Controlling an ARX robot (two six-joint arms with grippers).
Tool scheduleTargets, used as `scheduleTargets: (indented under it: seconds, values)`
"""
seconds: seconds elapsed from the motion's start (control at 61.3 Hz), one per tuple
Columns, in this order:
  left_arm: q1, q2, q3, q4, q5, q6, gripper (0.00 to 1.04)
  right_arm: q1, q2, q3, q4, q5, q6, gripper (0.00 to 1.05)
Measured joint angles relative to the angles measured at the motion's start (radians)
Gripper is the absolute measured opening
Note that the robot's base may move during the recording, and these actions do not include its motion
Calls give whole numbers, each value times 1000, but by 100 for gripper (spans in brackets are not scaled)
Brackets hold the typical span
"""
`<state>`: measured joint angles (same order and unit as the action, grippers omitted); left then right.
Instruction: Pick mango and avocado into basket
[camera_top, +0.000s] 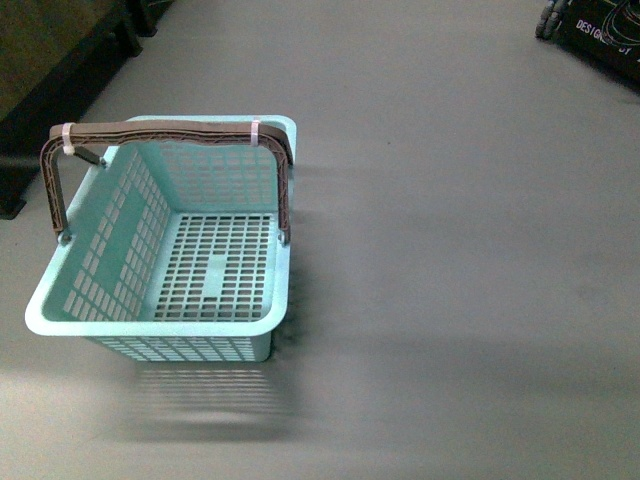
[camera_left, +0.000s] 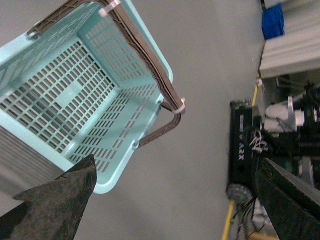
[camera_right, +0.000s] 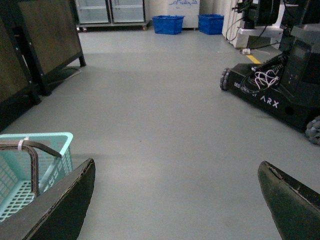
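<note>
My gripper will lift and carry the light teal basket (camera_top: 215, 265), and the basket will hang open below the brown handles, because white zip ties (camera_top: 254, 132) hold those handles together upright.
The light teal basket (camera_top: 160, 322) stands on the grey floor at the left of the front view, empty, with its brown handles (camera_top: 160, 130) upright and tied by white zip ties. It also shows in the left wrist view (camera_left: 30, 142) and, in part, in the right wrist view (camera_right: 47, 137). My left gripper (camera_left: 175, 167) is open and empty, above the floor beside the basket. My right gripper (camera_right: 175, 170) is open and empty, over bare floor to the right of the basket. The mango and the avocado are out of view. Neither arm shows in the front view.
A black wheeled ARX robot base (camera_right: 280, 95) stands at the right. Dark furniture (camera_right: 40, 45) stands at the left, also in the front view (camera_top: 50, 60). Blue crates (camera_right: 168, 24) and glass-door cabinets are far back. Grey floor lies between.
</note>
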<state>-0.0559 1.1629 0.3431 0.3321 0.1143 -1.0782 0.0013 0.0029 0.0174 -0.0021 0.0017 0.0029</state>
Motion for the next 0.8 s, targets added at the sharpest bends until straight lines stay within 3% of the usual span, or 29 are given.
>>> scheduleTargets:
  seconds: [0.098,0.342,0.799]
  values:
    - [-9,280,111,111,-37,-129,96,0,0,0,0,0,0,96]
    - [-71,764,453,140,-119,-256,96,0,0,0,0,0,0,96]
    - [-78,1167,913,107,-172,-295,96,0,0,0,0,0,0,96]
